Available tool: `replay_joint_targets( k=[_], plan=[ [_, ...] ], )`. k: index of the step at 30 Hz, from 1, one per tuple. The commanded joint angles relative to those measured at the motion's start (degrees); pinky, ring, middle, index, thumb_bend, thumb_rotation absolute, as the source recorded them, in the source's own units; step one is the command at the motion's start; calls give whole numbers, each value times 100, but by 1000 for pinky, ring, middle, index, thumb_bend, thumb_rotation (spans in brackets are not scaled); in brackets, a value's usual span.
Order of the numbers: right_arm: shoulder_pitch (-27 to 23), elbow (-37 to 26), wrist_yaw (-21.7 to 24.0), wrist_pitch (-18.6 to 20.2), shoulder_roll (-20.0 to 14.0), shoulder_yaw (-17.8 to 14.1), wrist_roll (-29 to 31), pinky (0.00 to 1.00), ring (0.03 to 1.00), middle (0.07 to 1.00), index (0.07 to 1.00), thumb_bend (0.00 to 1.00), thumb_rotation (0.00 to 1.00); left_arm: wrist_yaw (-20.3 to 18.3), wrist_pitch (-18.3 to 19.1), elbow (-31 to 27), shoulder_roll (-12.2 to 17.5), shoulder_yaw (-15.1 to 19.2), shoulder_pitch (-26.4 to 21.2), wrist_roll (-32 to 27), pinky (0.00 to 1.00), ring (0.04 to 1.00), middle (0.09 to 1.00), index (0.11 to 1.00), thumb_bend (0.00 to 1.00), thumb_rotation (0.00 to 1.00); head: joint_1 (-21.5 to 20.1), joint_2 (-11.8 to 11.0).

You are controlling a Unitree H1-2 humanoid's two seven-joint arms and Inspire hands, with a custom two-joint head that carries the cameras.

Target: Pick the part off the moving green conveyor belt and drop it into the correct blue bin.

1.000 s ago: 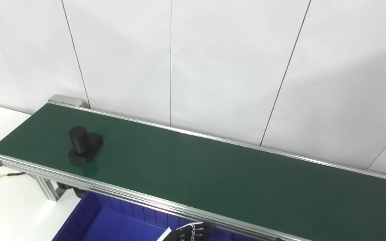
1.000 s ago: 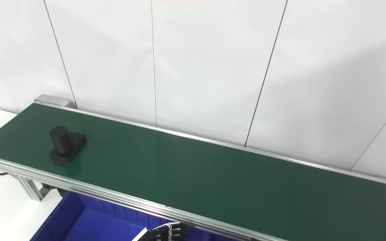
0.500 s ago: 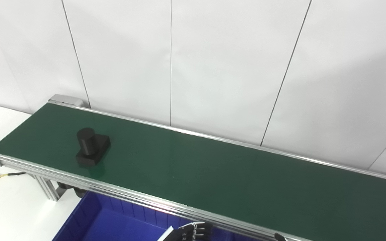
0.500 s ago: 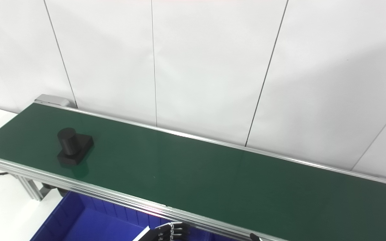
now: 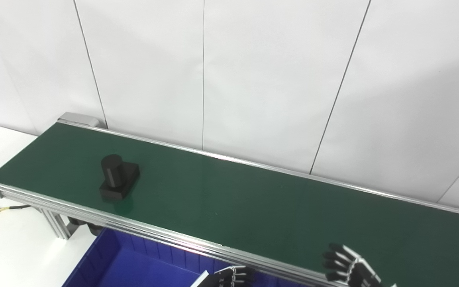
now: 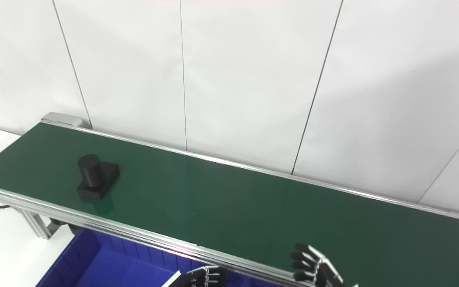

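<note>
The oblong base [image 5: 130, 173] should come along when I lift the black part by its cylinder, since both share the same black where they meet [image 5: 116, 185].
A black part [image 5: 118, 182], a short cylinder standing on an oblong rectangular base, rides the green conveyor belt [image 5: 253, 207] near its left end. My right hand [image 5: 349, 269] reaches over the belt's near rail at the lower right, fingers spread and holding nothing, far to the right of the part. Only the fingertips of my left hand [image 5: 231, 276] show at the bottom edge, below the rail and above the blue bin [image 5: 134, 265]; their state is unclear.
The belt runs from the left end roller [image 5: 79, 118] toward the right along a white panelled wall. Its aluminium rail [image 5: 165, 235] borders the near side. A cable [image 5: 2, 210] lies on the white table at the left.
The black part has travelled to the right along the belt. My right hand has risen into view over the near rail at the lower right. The left fingertips have barely moved.
</note>
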Motion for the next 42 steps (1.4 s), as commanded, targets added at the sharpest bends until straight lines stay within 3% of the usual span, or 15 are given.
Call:
replay_joint_targets(
  k=[1, 3, 11, 20, 26, 30, 34, 42],
  plan=[
    [-218, -476, 40, 192, -13, -27, -6, 542, 676, 688, 733, 597, 300, 30, -233, -48, -18, 9, -163, 22, 655, 741, 773, 793, 984, 268, -3, 4],
    [-355, -676, 87, 363, -68, -35, -67, 530, 664, 698, 732, 609, 343, 17, -232, -26, -24, 12, -181, 16, 653, 741, 777, 798, 981, 266, -9, 10],
    [-1224, -864, 213, 801, -157, -57, -83, 495, 623, 675, 693, 668, 341, 22, -234, 93, -31, 29, -250, 23, 646, 736, 770, 797, 985, 275, -57, -25],
    [-2022, -715, 281, 1343, -51, 67, -375, 531, 645, 684, 701, 623, 133, 3, -232, 132, -26, 81, -274, -34, 663, 736, 772, 796, 989, 260, -112, -34],
    [-2405, -133, 324, 1246, -132, 208, -548, 596, 716, 728, 750, 616, 178, -1, -232, 182, 2, 80, -317, 13, 650, 727, 769, 800, 969, 249, -153, -33],
    [-2683, 457, 357, 1069, -194, 279, -589, 691, 765, 768, 803, 627, 222, -10, -232, 209, 8, 92, -340, -3, 655, 724, 765, 798, 977, 255, -144, -41],
    [-2861, 932, 344, 925, -229, 340, -617, 725, 786, 790, 827, 627, 277, -33, -232, 227, 26, 106, -350, -26, 646, 722, 766, 799, 986, 252, -159, -27],
    [-3122, 1544, 294, 729, -165, 444, -662, 751, 807, 805, 848, 632, 269, -80, -231, 272, 36, 125, -376, -57, 652, 723, 762, 800, 979, 239, -230, -32]
  ],
)
